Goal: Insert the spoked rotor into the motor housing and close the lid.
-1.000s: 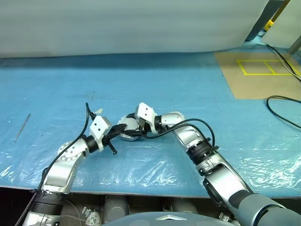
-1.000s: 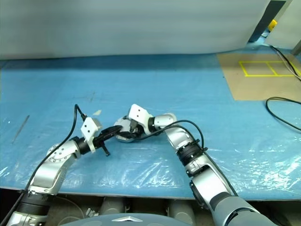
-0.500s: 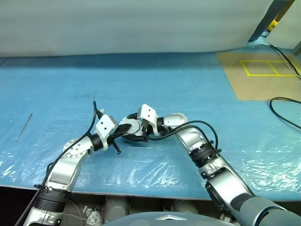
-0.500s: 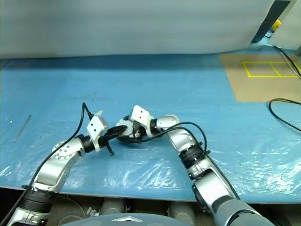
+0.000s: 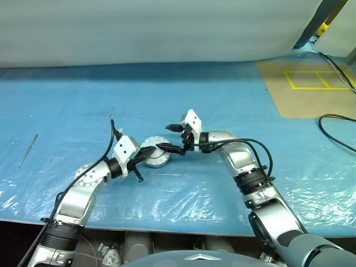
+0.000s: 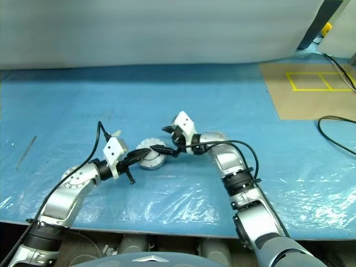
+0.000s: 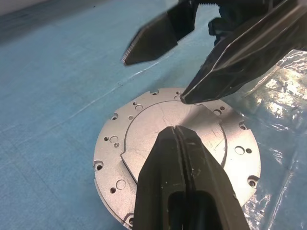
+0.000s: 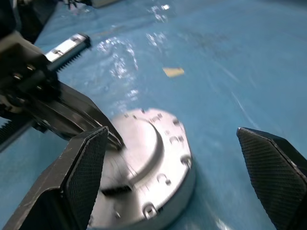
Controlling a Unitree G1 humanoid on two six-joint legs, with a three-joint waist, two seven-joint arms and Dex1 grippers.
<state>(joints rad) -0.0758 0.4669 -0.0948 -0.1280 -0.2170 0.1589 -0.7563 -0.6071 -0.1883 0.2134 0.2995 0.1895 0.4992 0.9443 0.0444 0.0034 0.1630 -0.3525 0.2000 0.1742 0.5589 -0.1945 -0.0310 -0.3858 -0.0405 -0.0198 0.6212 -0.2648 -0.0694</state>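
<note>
The lid sits flush (image 8: 180, 188) around the rim of the motor housing (image 5: 158, 161), so its lid will stay shut and come up with the motor housing when the robot lifts it.
The motor housing (image 5: 155, 158) is a squat silver puck on the blue sheet, with the lid (image 7: 144, 129) lying flat and shut over it. The spoked rotor is hidden. My left gripper (image 5: 146, 156) is shut, and its tips (image 7: 176, 130) rest on the lid's raised centre. My right gripper (image 5: 171, 138) stands wide open just right of the housing. Its lower finger (image 7: 230, 67) ends near the lid's far rim and its upper finger (image 7: 153, 38) hangs above the table. Nothing is between its fingers.
A small tan scrap (image 8: 172, 72) lies just beyond the housing. A thin metal tool (image 5: 26, 150) lies at the far left. A brown board with yellow tape (image 5: 311, 89) and a black cable (image 5: 334, 119) are at the back right.
My right gripper has drawn back to the right off the housing, rolled and opened wide. My left gripper still rests shut on the lid.
</note>
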